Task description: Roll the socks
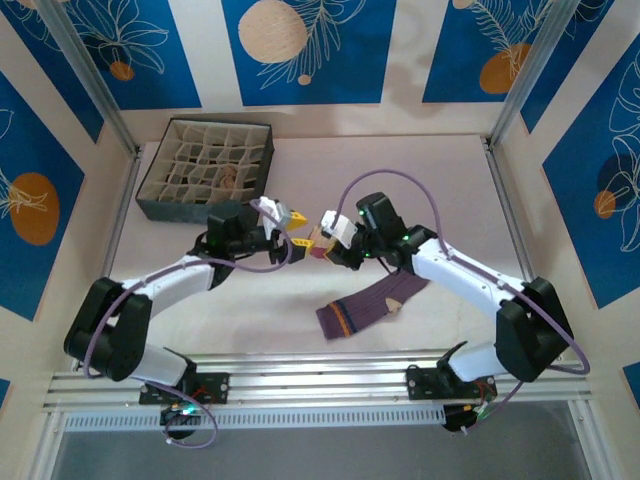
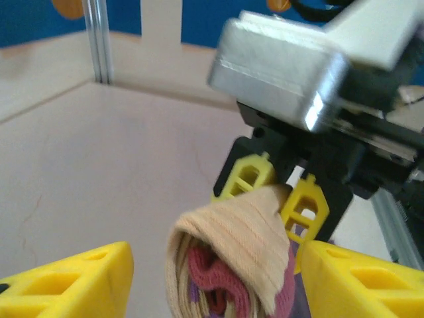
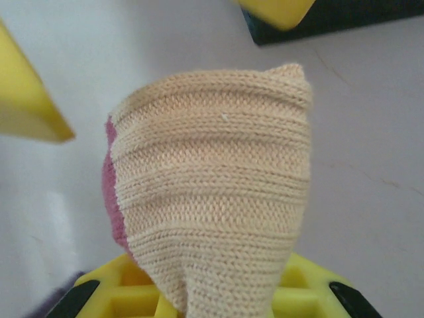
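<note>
I expect the rolled sock [image 2: 232,248] to stay rolled up when I carry it to the box, because the cream outer layer goes around the red core [image 2: 217,277].
A rolled cream sock [image 1: 318,246] with pink stripes and a red core hangs above the middle of the table. My right gripper [image 1: 330,240] is shut on its tapered end [image 3: 212,199], and the yellow fingers [image 2: 248,175] pinch the fabric. My left gripper [image 1: 292,230] is open, its yellow fingers [image 2: 79,278] standing wide on either side of the roll [image 2: 232,258], with a clear gap on the left side. A purple ribbed sock [image 1: 370,303] with a tan heel lies flat on the table under the right arm.
A dark grid-divided box [image 1: 160,195] stands at the back left, with a tan bundle [image 1: 232,180] in one cell. Metal frame posts rise at both back corners. The aluminium rail [image 1: 320,375] runs along the near edge.
</note>
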Motion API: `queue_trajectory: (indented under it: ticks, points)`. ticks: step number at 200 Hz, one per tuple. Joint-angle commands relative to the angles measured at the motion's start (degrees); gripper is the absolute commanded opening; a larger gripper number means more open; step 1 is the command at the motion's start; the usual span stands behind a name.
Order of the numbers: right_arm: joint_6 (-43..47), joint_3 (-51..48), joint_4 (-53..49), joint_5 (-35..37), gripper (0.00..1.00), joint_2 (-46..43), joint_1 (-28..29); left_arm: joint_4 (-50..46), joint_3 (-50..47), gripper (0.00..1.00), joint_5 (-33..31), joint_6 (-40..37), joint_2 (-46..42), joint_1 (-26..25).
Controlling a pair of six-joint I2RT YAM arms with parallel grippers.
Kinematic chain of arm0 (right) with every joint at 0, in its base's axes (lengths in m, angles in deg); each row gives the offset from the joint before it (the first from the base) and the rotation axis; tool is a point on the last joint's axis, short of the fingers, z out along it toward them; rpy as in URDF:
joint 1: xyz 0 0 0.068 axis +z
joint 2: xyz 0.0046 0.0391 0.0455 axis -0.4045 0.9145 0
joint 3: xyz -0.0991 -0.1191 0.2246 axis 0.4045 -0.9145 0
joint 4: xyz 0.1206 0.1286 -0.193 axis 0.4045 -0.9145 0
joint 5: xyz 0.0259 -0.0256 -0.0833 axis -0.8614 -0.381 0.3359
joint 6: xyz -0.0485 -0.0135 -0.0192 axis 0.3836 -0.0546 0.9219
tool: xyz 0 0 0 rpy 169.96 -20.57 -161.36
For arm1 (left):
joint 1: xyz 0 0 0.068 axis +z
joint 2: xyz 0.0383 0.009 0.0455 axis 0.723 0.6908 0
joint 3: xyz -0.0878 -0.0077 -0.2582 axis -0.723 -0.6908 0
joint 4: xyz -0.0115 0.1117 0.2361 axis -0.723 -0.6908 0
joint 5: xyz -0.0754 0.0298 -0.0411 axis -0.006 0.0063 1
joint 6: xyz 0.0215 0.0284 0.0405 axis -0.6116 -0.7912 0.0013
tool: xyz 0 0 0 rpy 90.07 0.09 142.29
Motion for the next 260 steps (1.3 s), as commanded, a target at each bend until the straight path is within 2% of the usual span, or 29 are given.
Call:
queue_trajectory:
  ticks: [1, 15, 41, 70, 111, 136, 149, 161, 197, 204, 211, 216, 230, 240, 252, 260]
  points:
    - [-6.1, 3.3, -2.8, -15.9, 0.0, -2.7, -1.9, 13.7, -3.3, 0.66, 4.7, 6.9, -1.8, 0.4]
    - [-7.0, 4.3, -2.8, -21.3, 0.0, -3.4, -2.3, 16.1, -3.8, 0.68, 5.9, 9.5, -2.1, 0.5]
    - [-7.4, 5.6, -2.7, -29.3, 0.0, -4.1, -2.3, 14.8, -3.5, 0.69, 8.9, 10.3, -3.1, 0.5]
    - [-6.9, 6.8, -4.5, -35.4, 0.0, -3.8, -1.7, 15.5, -2.2, 0.68, 14.7, 12.0, -4.7, 0.5]
    - [-6.1, 7.2, -5.4, -47.1, 0.0, -3.8, -1.4, 15.5, 0.3, 0.57, 22.5, 14.4, -6.8, 0.8]
    - [-4.9, 9.6, -8.2, -51.7, 0.0, -2.2, -1.1, 17.3, 1.9, 0.51, 25.1, 17.4, -7.5, 0.8]
    - [-4.1, 11.3, -10.2, -53.7, 0.0, -0.9, -1.0, 17.7, 2.7, 0.45, 26.4, 18.3, -7.5, 0.8]
    - [-4.1, 12.6, -10.9, -55.6, 0.0, 0.1, -1.1, 17.8, 3.6, 0.35, 27.3, 19.0, -7.5, 0.8]
    - [-4.6, 16.1, -10.7, -55.1, 0.0, 2.9, -1.2, 18.5, 5.1, 0.01, 29.2, 21.0, -7.6, 0.8]
    - [-5.7, 16.7, -10.1, -53.0, 0.09, 3.4, -1.4, 18.3, 5.4, 0.0, 29.1, 21.0, -7.7, 1.0]
    - [-7.5, 17.1, -8.9, -50.3, 0.27, 3.8, -1.7, 18.0, 5.5, 0.0, 28.7, 20.9, -7.9, 1.3]
    - [-8.8, 17.2, -7.7, -48.4, 0.36, 4.1, -2.0, 17.4, 5.6, 0.0, 28.1, 20.7, -8.1, 1.8]
    - [-12.2, 17.2, -4.1, -44.3, 0.42, 4.5, -3.2, 10.4, 6.2, 0.0, 25.1, 17.7, -9.1, 4.0]
    - [-15.2, 17.4, -1.9, -40.8, 0.51, 4.9, -3.9, -1.7, 7.7, 0.0, 21.7, 12.1, -10.2, 6.3]
    - [-16.9, 18.6, -0.9, -38.3, 0.54, 5.4, -4.4, -17.4, 10.1, 0.0, 14.3, 4.2, -11.6, 8.7]
    - [-18.1, 19.5, -1.0, -34.9, 0.56, 5.9, -4.5, -24.2, 11.5, 0.0, 10.1, 0.6, -12.2, 10.4]
